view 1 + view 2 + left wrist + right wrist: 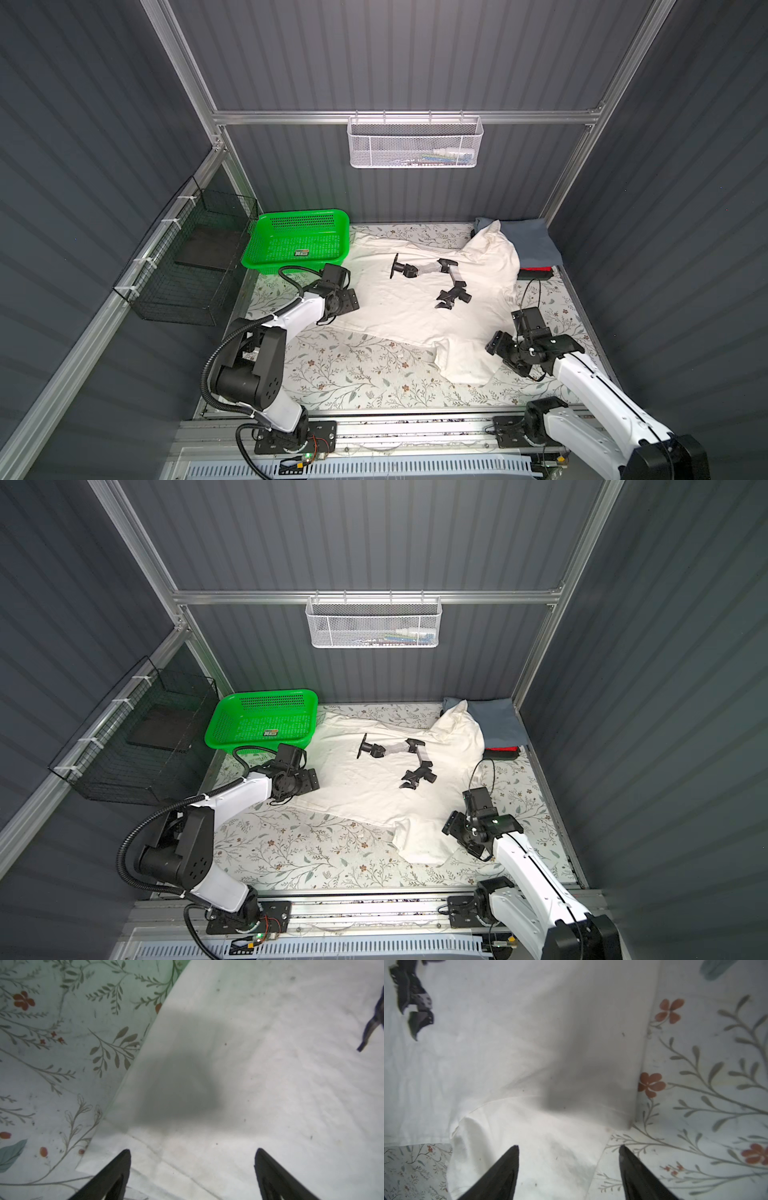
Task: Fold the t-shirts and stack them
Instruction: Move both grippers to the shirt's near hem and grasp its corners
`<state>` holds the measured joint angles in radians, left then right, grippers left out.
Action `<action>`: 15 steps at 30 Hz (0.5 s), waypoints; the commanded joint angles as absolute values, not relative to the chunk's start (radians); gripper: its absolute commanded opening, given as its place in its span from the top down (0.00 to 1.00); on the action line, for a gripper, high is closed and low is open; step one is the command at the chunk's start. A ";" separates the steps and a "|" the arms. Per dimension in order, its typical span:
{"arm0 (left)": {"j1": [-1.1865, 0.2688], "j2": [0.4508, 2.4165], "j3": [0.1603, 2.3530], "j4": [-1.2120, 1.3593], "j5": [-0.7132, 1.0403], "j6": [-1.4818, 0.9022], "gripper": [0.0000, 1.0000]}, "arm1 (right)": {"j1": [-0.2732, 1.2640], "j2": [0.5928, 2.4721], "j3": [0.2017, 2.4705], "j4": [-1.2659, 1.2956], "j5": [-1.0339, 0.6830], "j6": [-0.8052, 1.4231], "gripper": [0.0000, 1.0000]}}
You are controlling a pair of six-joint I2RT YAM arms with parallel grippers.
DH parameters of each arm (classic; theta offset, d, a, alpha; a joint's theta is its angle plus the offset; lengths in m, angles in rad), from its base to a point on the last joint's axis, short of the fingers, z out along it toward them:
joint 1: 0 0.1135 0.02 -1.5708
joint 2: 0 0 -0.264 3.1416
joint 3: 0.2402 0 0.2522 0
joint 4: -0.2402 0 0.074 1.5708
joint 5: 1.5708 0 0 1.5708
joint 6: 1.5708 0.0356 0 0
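I should take the near hem corner [336, 325] with my left gripper and pull it toward me before folding, because the cream-white tee's near edge [389, 338] slants back toward the green basket.
A cream-white tee [399, 307] [361, 783] lies spread on the table in both top views, its black-and-grey robot-arm print [432, 278] facing up. Its far corner is draped up over a folded stack at the back right: a slate grey-blue tee [534, 243] on top a red one under it and a black one [536, 273] at the bottom. My left gripper [192, 1150] is open low over the tee's left edge [133, 1076]. My right gripper [569, 1146] is open astride the near sleeve's edge [600, 1155]: one finger [506, 1169] over cloth, the other [635, 1169] over the floral covering.
A green basket [299, 241] stands at the back left, close to my left wrist. A black wire basket [187, 266] hangs on the left wall and a white mesh basket [415, 141] on the back rail. The floral covering [353, 374] shows in front of the tee.
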<state>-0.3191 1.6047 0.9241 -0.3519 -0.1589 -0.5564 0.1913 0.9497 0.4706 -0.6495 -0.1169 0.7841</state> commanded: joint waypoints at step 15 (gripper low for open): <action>-0.308 1.730 0.851 -0.333 -0.142 -0.593 0.54 | 0.207 1.057 0.427 -0.545 -0.038 0.846 0.85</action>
<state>-0.3138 1.6733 0.9001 -0.3084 -0.1898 -0.5690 0.2047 1.0477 0.4316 -0.5419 -0.0704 0.8509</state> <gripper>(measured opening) 0.506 0.185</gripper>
